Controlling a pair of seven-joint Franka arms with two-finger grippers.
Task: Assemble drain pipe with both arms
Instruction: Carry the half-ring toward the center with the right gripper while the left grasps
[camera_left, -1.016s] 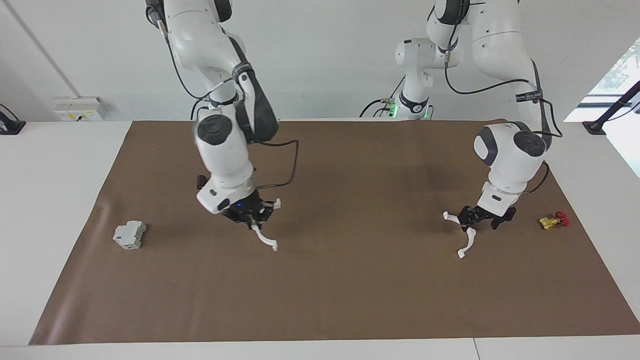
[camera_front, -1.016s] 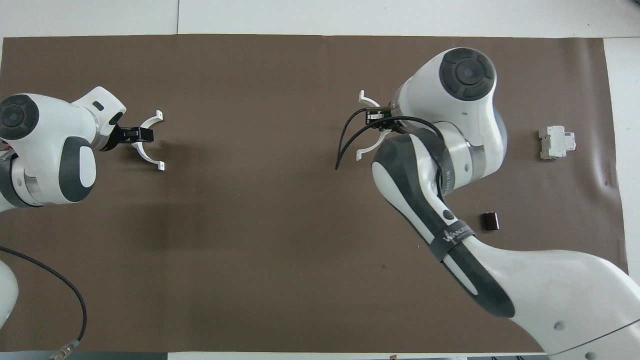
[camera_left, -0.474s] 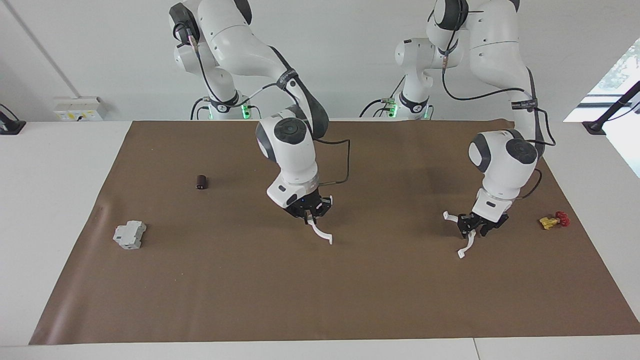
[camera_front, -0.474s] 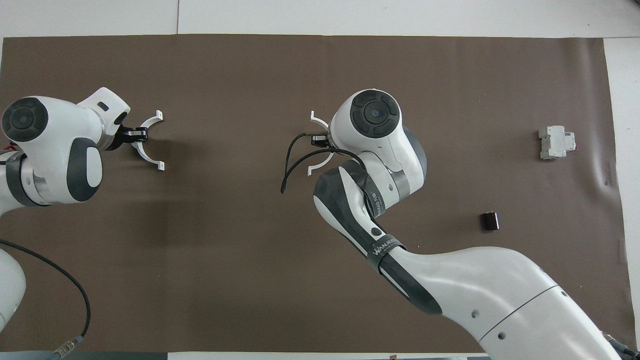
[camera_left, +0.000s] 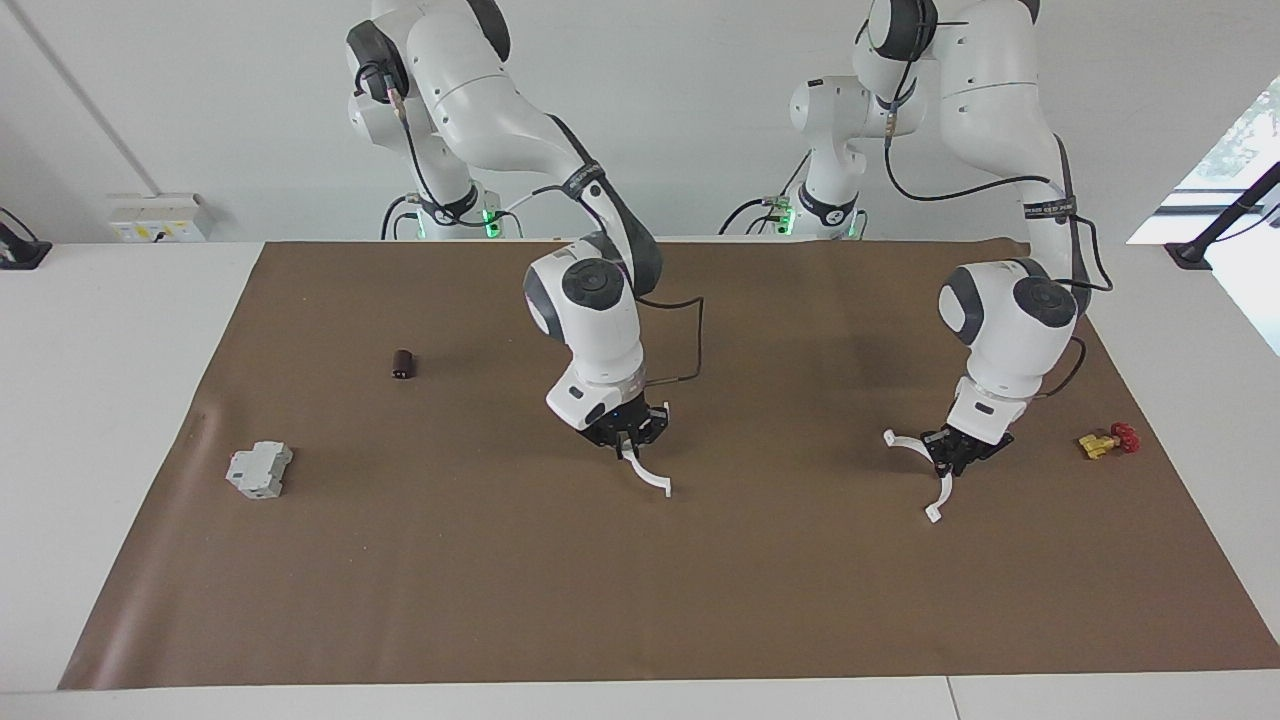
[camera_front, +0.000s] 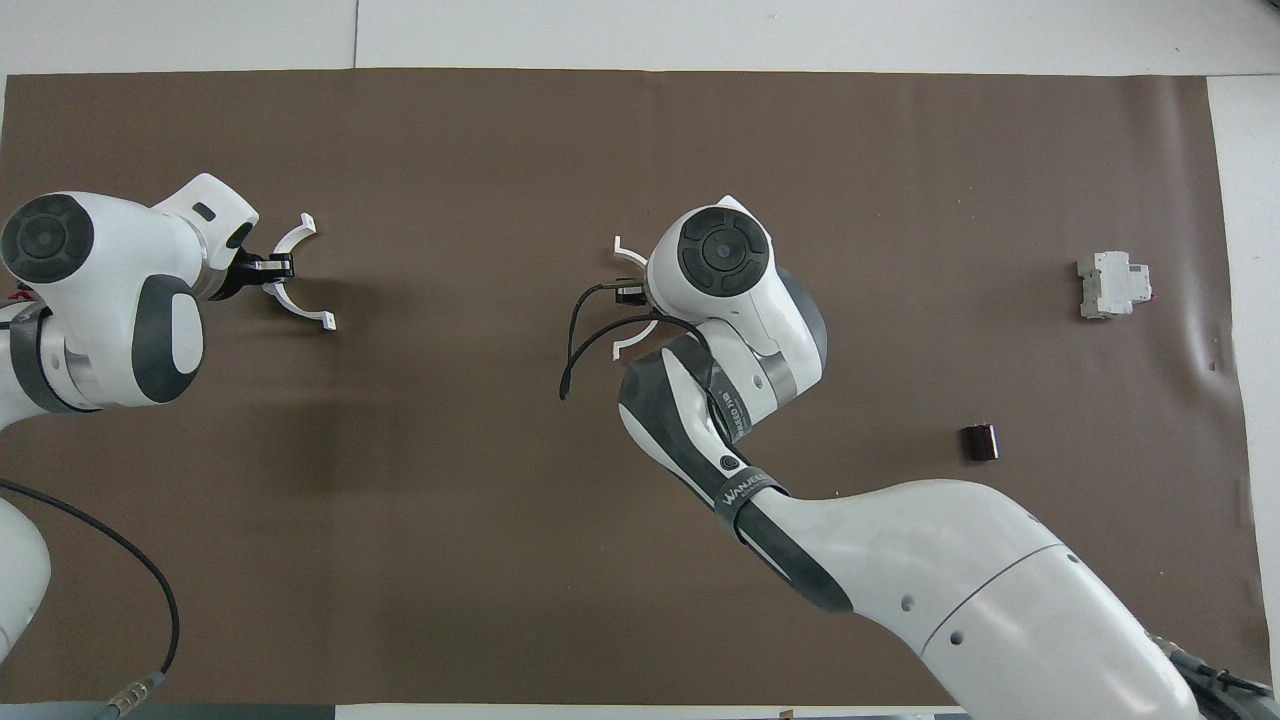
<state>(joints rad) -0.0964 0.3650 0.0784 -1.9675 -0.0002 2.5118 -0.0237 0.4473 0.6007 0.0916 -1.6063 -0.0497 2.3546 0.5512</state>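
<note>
My right gripper is holding its half-ring (camera_left: 649, 476) above the middle of the mat. It should put that half-ring down flat and move away before my left gripper brings the other half-ring (camera_front: 302, 313).
The drain pipe is in two white half-rings, well apart. My right gripper (camera_left: 627, 441) (camera_front: 628, 292) hangs over the middle of the brown mat, shut on one half-ring (camera_left: 652, 480) (camera_front: 630, 340), which hangs tilted below it, clear of the mat. Toward the left arm's end, my left gripper (camera_left: 960, 452) (camera_front: 268, 265) is low over the mat, shut on the middle of the other half-ring (camera_left: 941, 495) (camera_front: 300, 310). That half-ring's open side faces the right arm's end. Whether it touches the mat I cannot tell.
A grey boxy block (camera_left: 259, 470) (camera_front: 1110, 285) and a small dark cylinder (camera_left: 403, 364) (camera_front: 979, 442) lie toward the right arm's end. A small yellow and red part (camera_left: 1108, 440) lies beside the left gripper, near the mat's (camera_left: 700, 600) edge.
The right arm carried its half-ring a short way, from its own side of the mat's middle to over the middle. The left gripper closed on its half-ring and turned it slightly.
</note>
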